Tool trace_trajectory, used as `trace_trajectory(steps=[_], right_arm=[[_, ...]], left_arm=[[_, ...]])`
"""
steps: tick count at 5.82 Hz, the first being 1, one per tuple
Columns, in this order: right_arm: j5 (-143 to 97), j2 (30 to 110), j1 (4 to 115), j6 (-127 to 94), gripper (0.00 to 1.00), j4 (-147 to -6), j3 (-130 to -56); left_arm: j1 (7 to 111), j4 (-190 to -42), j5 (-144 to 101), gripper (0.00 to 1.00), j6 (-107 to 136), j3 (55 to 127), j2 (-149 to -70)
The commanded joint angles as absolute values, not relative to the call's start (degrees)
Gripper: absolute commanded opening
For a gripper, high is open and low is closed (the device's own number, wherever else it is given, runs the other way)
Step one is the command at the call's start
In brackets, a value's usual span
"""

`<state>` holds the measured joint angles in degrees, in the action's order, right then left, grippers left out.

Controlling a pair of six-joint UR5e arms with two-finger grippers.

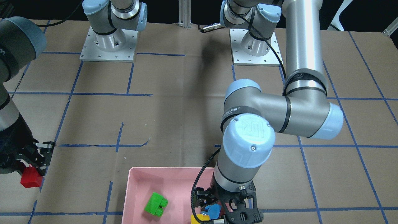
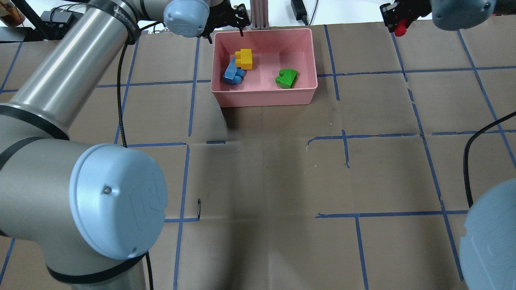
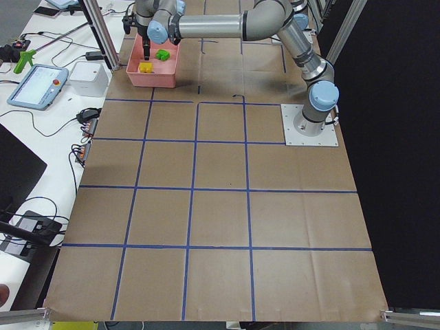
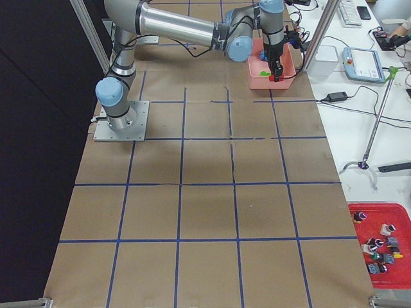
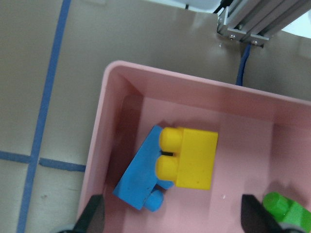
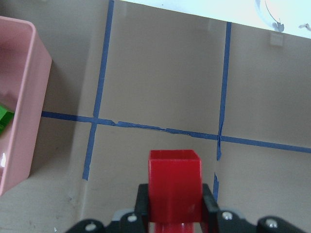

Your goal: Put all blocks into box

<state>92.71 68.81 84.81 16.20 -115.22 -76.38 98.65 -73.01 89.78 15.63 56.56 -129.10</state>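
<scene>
The box's corner is under my left gripper, so that gripper should move back out of the way before my right gripper brings the red block in next to the green block.
The pink box (image 2: 262, 98) stands at the table's far side. In it lie the green block (image 2: 286, 78), the yellow block (image 2: 244, 59) and the light-blue block (image 2: 231, 74); yellow leans on blue. My left gripper (image 2: 227, 19) hangs open and empty above the box's corner by those two blocks; in the left wrist view its fingers (image 5: 96, 213) stand wide apart over the blue block (image 5: 141, 177) and the yellow block (image 5: 194, 158). My right gripper (image 1: 33, 161) is shut on the red block (image 1: 31, 178), held above the table to the side of the box, and the red block (image 6: 174, 182) shows between the jaws.
Blue tape lines (image 2: 344, 137) cross the brown table cover. An aluminium post (image 2: 258, 16) stands just behind the box. The two arm bases (image 1: 107, 46) sit on plates at the robot's side. The box's side wall (image 6: 29, 97) shows at the left of the right wrist view.
</scene>
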Motion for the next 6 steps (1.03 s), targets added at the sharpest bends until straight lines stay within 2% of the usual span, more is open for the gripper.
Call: trace_trajectory(steps=[1, 3, 4, 6], right_arm=[[92.29, 68.29, 92.07, 9.29, 0.02, -115.22, -75.24], [82.4, 64.1, 97.27, -3.28, 0.03, -121.15, -74.88], [81.66, 59.98, 100.25, -8.39, 0.03, -126.77, -73.58], [81.74, 54.26, 102.3, -10.36, 0.06, -134.18, -73.04]], left_arm=[[92.67, -78.13, 89.74, 0.99, 2.97, 66.28, -116.79], [85.2, -77.96, 89.56, 0.99, -5.77, 84.11, -101.5], [84.99, -78.05, 89.82, 0.99, -5.89, 88.03, -96.9], [85.69, -81.36, 89.12, 0.99, -4.75, 86.5, -94.84]])
